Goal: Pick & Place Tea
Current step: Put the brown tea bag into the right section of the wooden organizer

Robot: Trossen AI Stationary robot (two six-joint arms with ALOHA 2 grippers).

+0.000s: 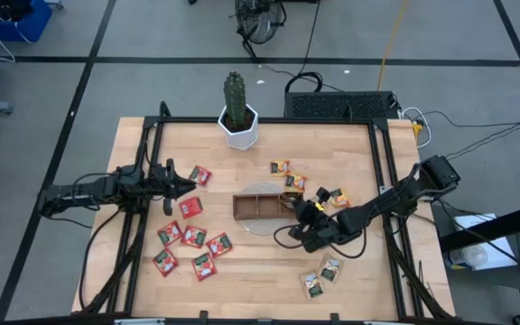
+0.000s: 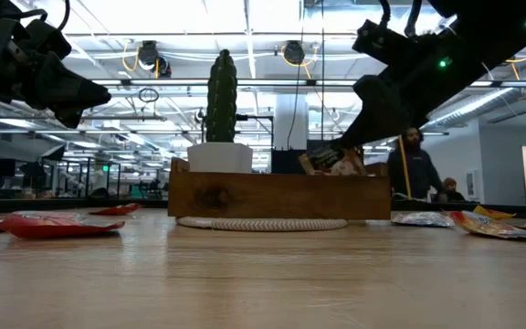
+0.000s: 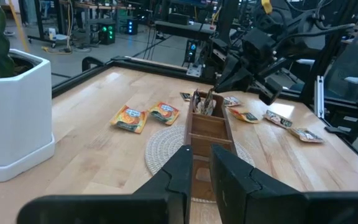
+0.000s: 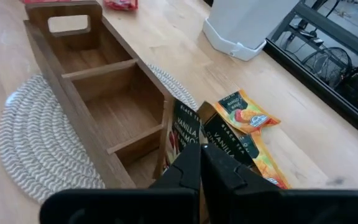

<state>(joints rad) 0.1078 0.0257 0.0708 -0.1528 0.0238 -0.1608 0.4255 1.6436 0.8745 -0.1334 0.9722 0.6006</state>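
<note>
The dark sachet (image 2: pixel 323 163) is slanting above the tray's rim, so next my right gripper stays closed, reaches down from above into the tray's end section (image 4: pixel 143 165) and stands the dark sachet upright.
The brown wooden tray (image 1: pixel 258 206) stands on a round woven mat mid-table. My right gripper (image 1: pixel 298 208) hangs over the tray's right end compartment, shut on a dark tea sachet (image 4: pixel 227 142). A second dark sachet (image 4: pixel 184 127) stands right beside it; I cannot tell whether that one is held too. Red sachets (image 1: pixel 190 207) lie flat at the left. Orange-yellow ones (image 1: pixel 287 175) lie beyond the tray, grey-white ones (image 1: pixel 320 275) near the front. My left gripper (image 1: pixel 184 185) hovers left of the tray above the red sachets, its fingers a narrow gap apart around nothing. My right gripper pinches the dark sachet by the edge (image 4: pixel 217 152) nearest its two fingers. The fingers slant down from the table's right side. The sachet sticks out ahead of the fingertips on edge, its free end (image 2: pixel 325 162) at the height of the tray's rim over the end compartment.
A cactus in a white pot (image 1: pixel 239 125) stands at the far edge behind the tray. A black frame (image 1: pixel 382 171) runs around the tabletop. Bare wood lies in front of the tray. A person (image 2: pixel 413 164) stands in the room beyond the table.
</note>
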